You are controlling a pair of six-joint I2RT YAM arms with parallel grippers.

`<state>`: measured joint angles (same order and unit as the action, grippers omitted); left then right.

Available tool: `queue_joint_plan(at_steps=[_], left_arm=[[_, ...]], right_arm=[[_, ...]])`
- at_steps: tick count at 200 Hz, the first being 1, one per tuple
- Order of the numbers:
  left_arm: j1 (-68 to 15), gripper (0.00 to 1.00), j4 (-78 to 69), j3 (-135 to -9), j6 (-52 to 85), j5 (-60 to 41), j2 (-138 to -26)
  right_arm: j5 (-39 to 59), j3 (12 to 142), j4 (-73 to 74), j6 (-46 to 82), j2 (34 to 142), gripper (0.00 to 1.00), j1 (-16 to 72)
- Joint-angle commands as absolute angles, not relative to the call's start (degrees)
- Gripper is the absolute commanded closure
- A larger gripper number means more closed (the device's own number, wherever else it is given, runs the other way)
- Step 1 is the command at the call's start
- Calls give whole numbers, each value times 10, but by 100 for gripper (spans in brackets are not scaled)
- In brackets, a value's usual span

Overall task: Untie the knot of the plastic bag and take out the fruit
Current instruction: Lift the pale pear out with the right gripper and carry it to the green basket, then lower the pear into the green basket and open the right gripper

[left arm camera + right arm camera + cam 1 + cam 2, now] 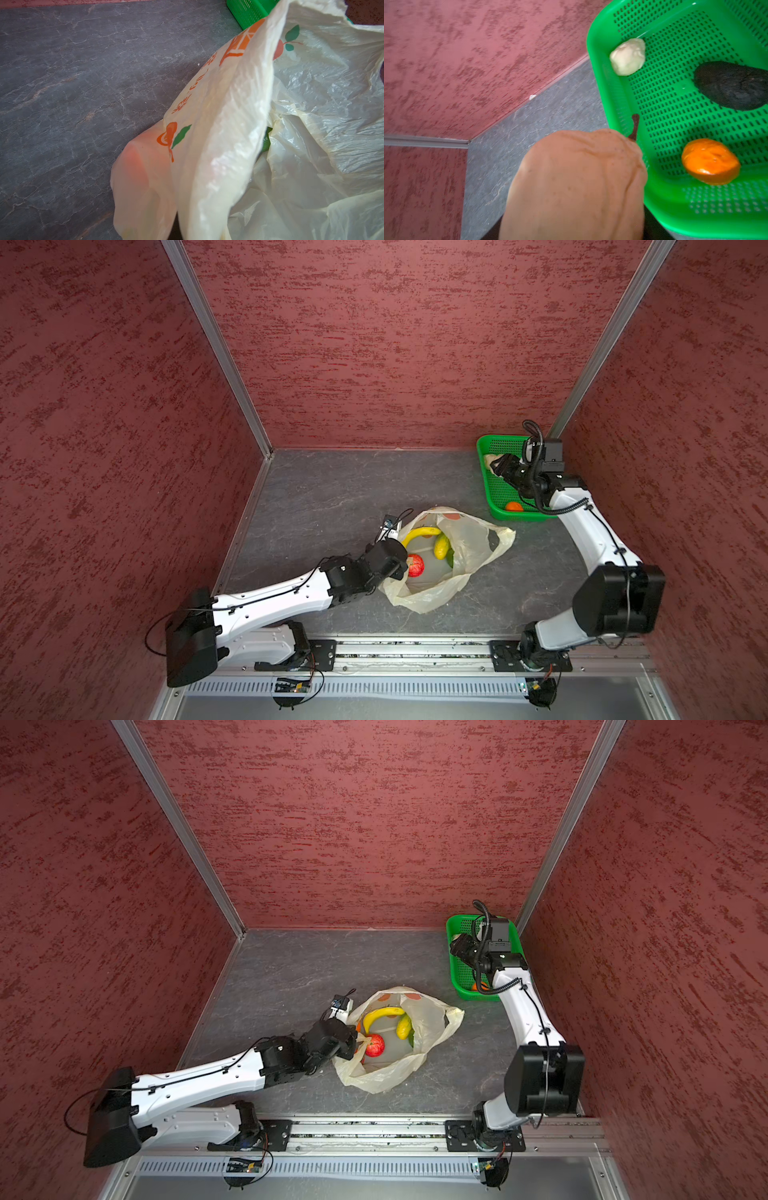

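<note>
I should keep moving the tan pear past the basket's edge [612, 110] with my right gripper and let go of it there, because the basket's open mesh bottom [664, 116] shows next to the dark avocado.
The pale-yellow plastic bag [469, 543] [432, 1017] [228, 124] lies mid-table with its mouth gaping; the knot is out of view. Inside lie fruit: a banana [419, 533] [380, 1015], a yellow-green mango [441, 546] [404, 1026], a red apple [415, 565] [375, 1045] and a sliver of green fruit [267, 141]. My left gripper [401, 568] [358, 1046] is shut on the bag's near-left rim, and the film hides its jaws in the left wrist view. My right gripper [496, 462] [457, 942] is shut on a tan pear [571, 187], held over the basket's edge.
The green mesh basket [494, 506] [461, 986] [612, 104] stands in the back right corner. It holds an orange [514, 506] [710, 162], a dark avocado [733, 87] and a cream lumpy piece [628, 56]. Red walls close in three sides.
</note>
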<state>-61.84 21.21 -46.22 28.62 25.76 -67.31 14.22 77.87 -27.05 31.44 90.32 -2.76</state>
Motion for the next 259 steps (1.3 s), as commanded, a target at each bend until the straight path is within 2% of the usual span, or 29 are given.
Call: queue_joint_plan(at_steps=[1,57,94,126,207,259], left_arm=[[-621,100,214,-467,278,252,-661],[-621,100,227,-461,275,250,-645],[-621,100,232,-455,281,254,-639],[-621,100,232,-458,279,258,-640],[-621,100,228,-458,278,259,-642],[-621,100,229,-462,276,261,-645]], right_arm=[[135,793,-218,309,960,57,-51],[110,835,-213,326,1084,52,-78],[98,862,-248,323,1112,34,-80],[96,855,-253,320,1100,26,-79],[82,840,-284,289,1060,14,-79],[108,823,-296,276,990,13,-72]])
